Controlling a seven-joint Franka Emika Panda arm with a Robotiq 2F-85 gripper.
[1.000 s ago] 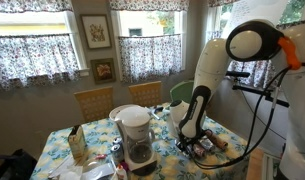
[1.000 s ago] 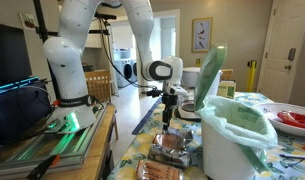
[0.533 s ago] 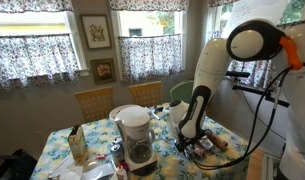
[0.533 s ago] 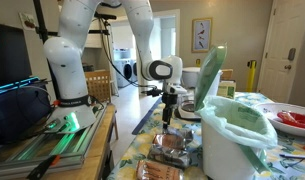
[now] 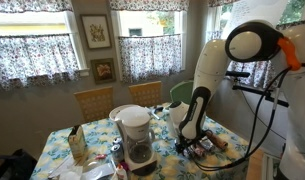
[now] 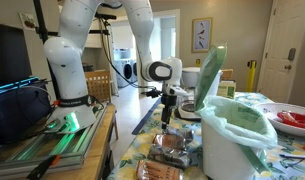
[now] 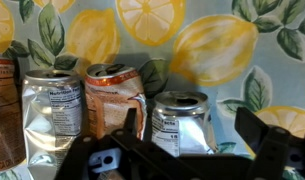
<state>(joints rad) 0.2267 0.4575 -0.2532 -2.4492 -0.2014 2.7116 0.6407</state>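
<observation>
One finger of my gripper is over the dented orange can (image 7: 115, 95), so next I back off, turn and lower my open fingers around the silver can (image 7: 181, 123) alone.
In the wrist view my gripper (image 7: 190, 138) is open, its dark fingers (image 7: 254, 134) standing wide on either side of a silver can (image 7: 182, 122). The can lies on its side on the lemon-print tablecloth (image 7: 217, 45), and neither finger touches it. To its left are a dented orange can (image 7: 113, 98), another silver can (image 7: 50, 105) and a brown can (image 7: 1, 112). In both exterior views the gripper (image 5: 189, 140) (image 6: 168, 119) hangs low over the table, just above the cluster of cans (image 5: 204, 147).
A coffee maker (image 5: 138, 135) and a carton (image 5: 78, 146) stand on the table, with two wooden chairs (image 5: 93, 101) behind it. A white bin with a green liner (image 6: 232, 128) and a plate with a red bowl (image 6: 296, 119) sit nearby. Crushed drink cans (image 6: 170, 150) lie near the gripper.
The arm has stayed where it was in both exterior views. The jaws have spread apart, away from the silver can.
</observation>
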